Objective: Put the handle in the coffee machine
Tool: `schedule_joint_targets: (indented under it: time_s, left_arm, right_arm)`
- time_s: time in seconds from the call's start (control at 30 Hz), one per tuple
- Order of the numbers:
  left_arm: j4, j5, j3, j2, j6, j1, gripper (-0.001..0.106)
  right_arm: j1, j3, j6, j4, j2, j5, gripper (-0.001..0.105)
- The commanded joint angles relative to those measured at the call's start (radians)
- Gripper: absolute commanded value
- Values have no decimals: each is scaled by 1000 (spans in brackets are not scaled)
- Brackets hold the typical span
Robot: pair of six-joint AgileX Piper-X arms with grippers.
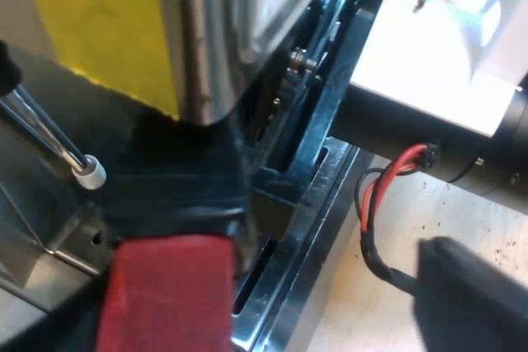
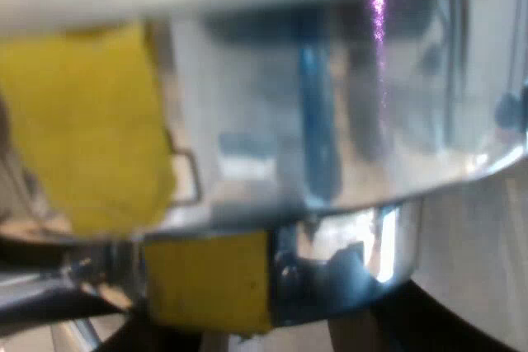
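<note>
My gripper will make the handle (image 1: 176,183) swing under the brew head and across the drip tray's edge (image 1: 307,232) when it turns the handle, because the handle lies nearly along that edge now.
The holder's dark handle (image 1: 177,195) runs up under the espresso machine's metal brew head (image 1: 223,47), which carries a yellow patch (image 1: 99,22). Its red end (image 1: 165,294) points toward me. My left gripper (image 1: 239,302) is open around the red end, and the one black finger (image 1: 470,294) that shows stands well apart from it. The holder's metal basket shows just below the head. My right gripper's camera sits very close to the machine's shiny metal front (image 2: 330,121), with a yellow patch (image 2: 82,121) on it and the blurred basket just below.
A thin steam wand with a white tip (image 1: 91,172) hangs beside the handle. The slotted metal drip tray (image 1: 313,212) lies below the brew head. A black link of the other arm (image 1: 429,138) crosses over the pale table (image 1: 445,212) beyond the tray.
</note>
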Motion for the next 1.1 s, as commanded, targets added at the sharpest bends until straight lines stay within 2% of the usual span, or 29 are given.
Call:
schedule_joint_targets:
  time_s: [0.03, 0.27, 0.33, 0.47, 0.67, 0.73, 0.83, 0.97, 1.1]
  left_arm:
    - [-23, 5, -23, -25, 23, -5, 68]
    - [-18, -80, -23, -25, 52, 18, 68]
    - [-18, -145, -23, -25, 55, 33, 68]
    - [-18, -168, -23, -25, 67, 65, 68]
    - [7, -148, -23, -25, 69, 143, 68]
    - [75, -87, -23, -25, 109, 188, 68]
    - [134, -34, -23, -27, 143, 229, 68]
    - [143, -8, -26, -45, 143, 272, 68]
    - [141, 58, -57, -73, 143, 324, 68]
  right_arm:
    - [-3, -13, -5, -59, -21, -3, 32]
    - [-3, -13, -5, -59, -21, -3, 32]
    - [-3, -13, -5, -59, -21, -3, 32]
    - [-3, -13, -5, -59, -21, -3, 32]
    - [-3, -13, -5, -59, -21, -3, 32]
    - [-3, -13, -5, -59, -21, -3, 32]
    - [-3, -13, -5, -67, -21, -3, 32]
    - [-3, -13, -5, -74, -21, -3, 32]
    - [-3, -13, -5, -74, -21, -3, 32]
